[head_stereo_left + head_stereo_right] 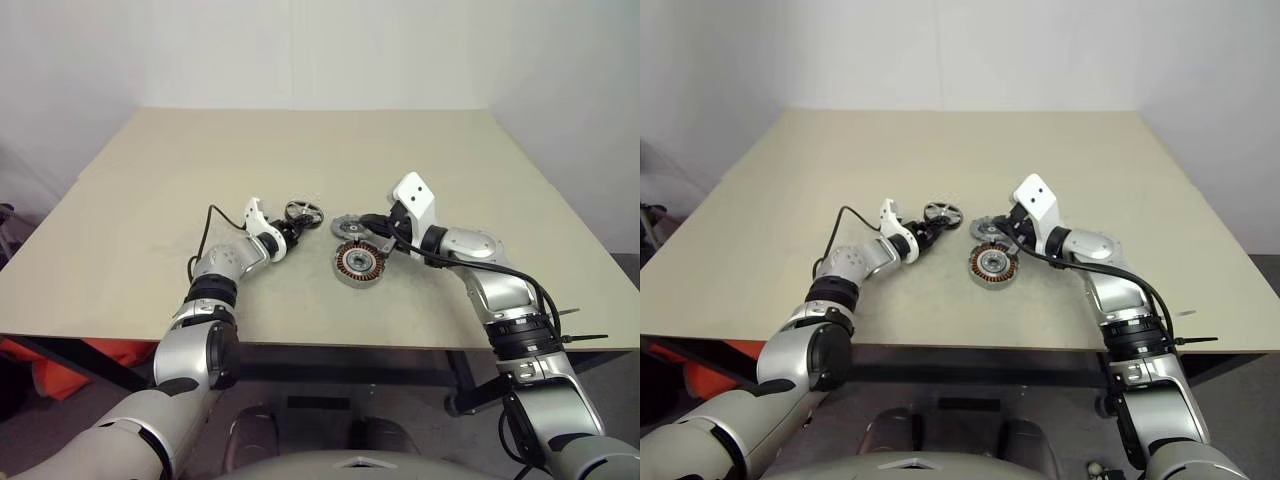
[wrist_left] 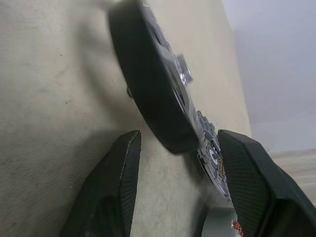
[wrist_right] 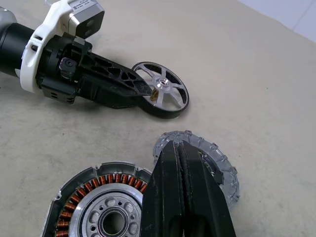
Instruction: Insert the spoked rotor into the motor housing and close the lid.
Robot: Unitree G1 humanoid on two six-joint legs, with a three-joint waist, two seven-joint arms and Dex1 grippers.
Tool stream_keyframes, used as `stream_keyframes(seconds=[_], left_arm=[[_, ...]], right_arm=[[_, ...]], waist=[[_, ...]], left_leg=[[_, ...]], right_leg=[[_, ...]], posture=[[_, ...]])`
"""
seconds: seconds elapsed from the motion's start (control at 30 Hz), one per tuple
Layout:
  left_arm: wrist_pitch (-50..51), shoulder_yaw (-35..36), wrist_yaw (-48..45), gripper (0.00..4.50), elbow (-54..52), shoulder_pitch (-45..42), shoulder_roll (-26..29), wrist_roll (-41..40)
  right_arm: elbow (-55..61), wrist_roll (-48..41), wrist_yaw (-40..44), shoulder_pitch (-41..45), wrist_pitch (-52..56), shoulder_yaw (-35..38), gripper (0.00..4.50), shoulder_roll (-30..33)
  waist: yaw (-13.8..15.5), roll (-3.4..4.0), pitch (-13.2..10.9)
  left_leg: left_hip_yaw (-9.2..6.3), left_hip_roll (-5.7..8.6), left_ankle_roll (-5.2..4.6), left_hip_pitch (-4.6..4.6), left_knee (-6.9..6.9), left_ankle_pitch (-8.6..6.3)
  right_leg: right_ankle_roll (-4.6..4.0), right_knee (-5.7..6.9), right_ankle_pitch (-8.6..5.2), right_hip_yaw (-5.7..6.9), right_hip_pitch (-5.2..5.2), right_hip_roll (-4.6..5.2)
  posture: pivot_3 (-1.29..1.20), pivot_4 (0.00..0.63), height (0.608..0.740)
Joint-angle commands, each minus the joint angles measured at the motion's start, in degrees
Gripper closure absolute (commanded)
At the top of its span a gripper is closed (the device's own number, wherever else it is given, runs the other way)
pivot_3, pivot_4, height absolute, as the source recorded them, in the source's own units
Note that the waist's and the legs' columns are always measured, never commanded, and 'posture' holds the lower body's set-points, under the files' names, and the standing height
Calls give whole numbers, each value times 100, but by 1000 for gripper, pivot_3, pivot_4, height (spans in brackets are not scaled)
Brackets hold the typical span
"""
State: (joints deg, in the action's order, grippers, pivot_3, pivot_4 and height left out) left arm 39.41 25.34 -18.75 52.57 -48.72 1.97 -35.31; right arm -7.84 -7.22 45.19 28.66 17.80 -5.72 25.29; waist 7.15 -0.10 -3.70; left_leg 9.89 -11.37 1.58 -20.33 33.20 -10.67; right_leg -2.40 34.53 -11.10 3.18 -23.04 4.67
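Note:
My gripper will find a toothed brass stem underneath the rotor when it lifts the rotor, because a small nub (image 2: pixel 129 92) sticks out below the spoked rotor's dark rim (image 2: pixel 150 81).
The spoked rotor (image 3: pixel 165 94), a shiny silver wheel with a dark rim, lies on the table left of the other parts. My left gripper (image 1: pixel 291 230) is open. Its fingers (image 2: pixel 118 173) stand on either side of the rotor's near rim (image 2: pixel 153 89), with a small gap showing on both sides. The lid (image 3: pixel 219 165), a grey notched disc, leans tilted on the back rim of the motor housing (image 1: pixel 359 264), whose copper windings face up. My right gripper (image 3: pixel 183 147) is shut on nothing. It hovers over the lid's near edge, between lid and housing.
The beige table (image 1: pixel 300 150) stretches wide behind and to both sides of the parts, and its front edge runs close below the housing. A black cable (image 1: pixel 205 235) loops off my left wrist. White walls stand behind the table.

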Motion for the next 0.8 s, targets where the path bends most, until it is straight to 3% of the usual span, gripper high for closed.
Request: stream_keyframes(seconds=[0.03, 0.37, 0.6, 0.7, 0.77, 0.8], left_arm=[[-68, 26, -52, 1923, -128, -121, -4, -43], [-409, 779, 284, 1923, 108, -173, -79, -513], [-410, 835, 400, 1923, 239, -181, -103, -497], [-393, 849, 417, 2530, 272, -192, -99, -513], [-379, 838, 389, 3166, 278, -193, -93, -512], [-375, 830, 383, 3166, 281, -193, -92, -519]], right_arm=[[239, -94, -12, 100, -54, 107, 4500, 33], [242, -84, -3, 109, -49, 92, 4500, 39], [251, -82, -7, 119, -45, 86, 4500, 32], [249, -80, -6, 123, -46, 81, 4500, 29], [238, -76, -5, 127, -51, 78, 4500, 30], [232, -76, -3, 129, -53, 79, 4500, 30]], waist=[[1, 0, 0], [-1, -2, -1], [-2, -2, -1], [-2, -2, -2], [-1, -3, -2], [-1, -3, -2]], left_leg=[[0, 0, 0, 0, 0, 0], [0, 0, -3, -4, -2, -2], [-1, 0, -7, -11, -2, -5], [0, 0, -7, -11, -2, -5], [-1, 0, -7, -12, -2, -5], [-1, 0, -7, -12, -2, -5]], right_leg=[[1, -1, -1, 0, 0, 0], [1, -7, -1, 1, -2, -1], [1, -12, -1, 3, -4, 0], [1, -12, -1, 3, -4, 0], [2, -12, -1, 3, -5, 0], [1, -12, -1, 4, -5, 0]], posture=[[0, 0, 740], [0, 0, 740], [0, 0, 740], [0, 0, 740], [0, 0, 740], [0, 0, 740]])
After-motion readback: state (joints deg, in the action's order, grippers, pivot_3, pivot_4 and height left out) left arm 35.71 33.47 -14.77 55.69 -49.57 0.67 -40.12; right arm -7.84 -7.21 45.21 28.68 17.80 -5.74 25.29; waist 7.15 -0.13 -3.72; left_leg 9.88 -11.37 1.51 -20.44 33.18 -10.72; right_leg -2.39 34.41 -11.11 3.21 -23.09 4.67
